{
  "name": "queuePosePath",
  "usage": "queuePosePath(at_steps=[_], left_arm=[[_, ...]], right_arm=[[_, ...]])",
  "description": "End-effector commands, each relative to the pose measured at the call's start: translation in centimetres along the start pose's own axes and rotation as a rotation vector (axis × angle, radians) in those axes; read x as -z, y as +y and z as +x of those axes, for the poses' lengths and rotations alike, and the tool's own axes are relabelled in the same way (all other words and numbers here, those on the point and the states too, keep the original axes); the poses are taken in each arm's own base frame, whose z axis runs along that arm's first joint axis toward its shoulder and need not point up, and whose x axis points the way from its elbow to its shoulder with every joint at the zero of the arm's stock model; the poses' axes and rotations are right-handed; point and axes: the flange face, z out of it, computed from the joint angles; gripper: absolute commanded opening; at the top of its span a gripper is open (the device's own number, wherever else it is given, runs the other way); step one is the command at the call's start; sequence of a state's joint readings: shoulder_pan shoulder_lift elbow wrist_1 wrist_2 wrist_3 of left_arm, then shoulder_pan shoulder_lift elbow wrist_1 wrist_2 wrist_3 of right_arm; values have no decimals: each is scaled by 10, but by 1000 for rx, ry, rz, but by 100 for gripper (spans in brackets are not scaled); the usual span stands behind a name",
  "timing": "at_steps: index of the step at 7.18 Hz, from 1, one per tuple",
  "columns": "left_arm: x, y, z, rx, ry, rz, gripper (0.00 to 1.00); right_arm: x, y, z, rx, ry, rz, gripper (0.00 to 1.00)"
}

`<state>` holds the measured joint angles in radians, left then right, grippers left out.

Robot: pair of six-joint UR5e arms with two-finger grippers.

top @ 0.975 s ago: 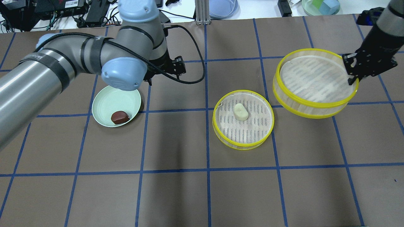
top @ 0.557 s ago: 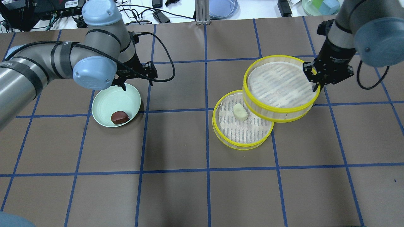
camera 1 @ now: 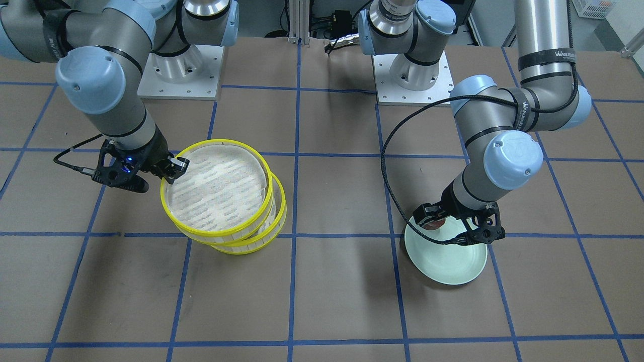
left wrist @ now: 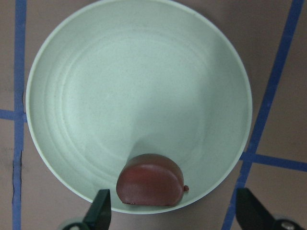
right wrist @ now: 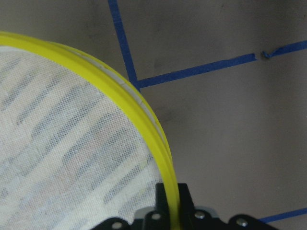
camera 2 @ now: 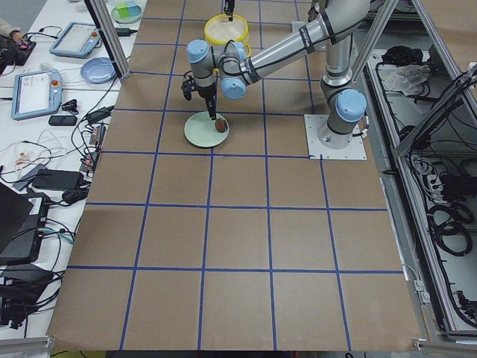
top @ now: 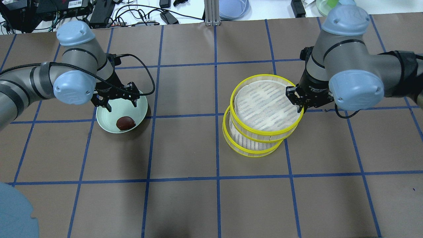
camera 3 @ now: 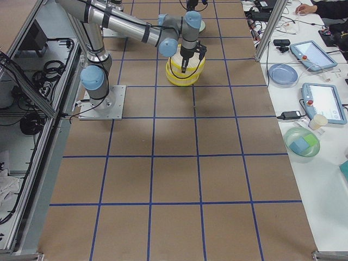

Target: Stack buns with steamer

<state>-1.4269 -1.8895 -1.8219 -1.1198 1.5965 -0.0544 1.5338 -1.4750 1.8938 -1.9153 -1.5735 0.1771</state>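
Observation:
I expect the dark reddish-brown bun (left wrist: 149, 186) to roll a little inside the upper steamer tray when I put it down, because it has a rounded side (left wrist: 154, 164).
My right gripper (top: 299, 102) is shut on the rim of the upper steamer tray (top: 266, 105). It holds the tray slightly tilted, just over the lower steamer tray (top: 251, 150) and offset toward the far right. The cream-white bun is hidden beneath it. In the front view the upper tray (camera 1: 216, 188) covers most of the lower tray (camera 1: 251, 246). The right wrist view shows the yellow rim (right wrist: 144, 124) between the jaws. My left gripper (top: 119, 104) is open over the pale green plate (top: 99, 119). The dark reddish-brown bun (top: 125, 123) lies at the plate's near edge, between the fingertips (left wrist: 100, 211) in the left wrist view.
The table is brown with a blue tape grid. Beyond its far edge are a blue dish (top: 233, 8), a green bowl (top: 330, 5) and cables. The two arm bases (camera 1: 181, 65) stand at the robot's side of the table.
My right arm has carried the upper tray leftward over the lower tray, covering the cream-white bun. My left arm has swung left and brought its open gripper over the green plate.

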Motion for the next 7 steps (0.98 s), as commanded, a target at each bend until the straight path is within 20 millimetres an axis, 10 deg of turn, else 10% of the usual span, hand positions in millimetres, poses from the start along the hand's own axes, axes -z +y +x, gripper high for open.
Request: queuePosePath(at_steps=[1,7], left_arm=[[-28,-3,-23,-9,9,-25,90],[-45,-8,-26,13,54,-58,90]], right_arm=[[-8,14,-23,54,0,21,0],[-28,9,-21,149,7,42,0]])
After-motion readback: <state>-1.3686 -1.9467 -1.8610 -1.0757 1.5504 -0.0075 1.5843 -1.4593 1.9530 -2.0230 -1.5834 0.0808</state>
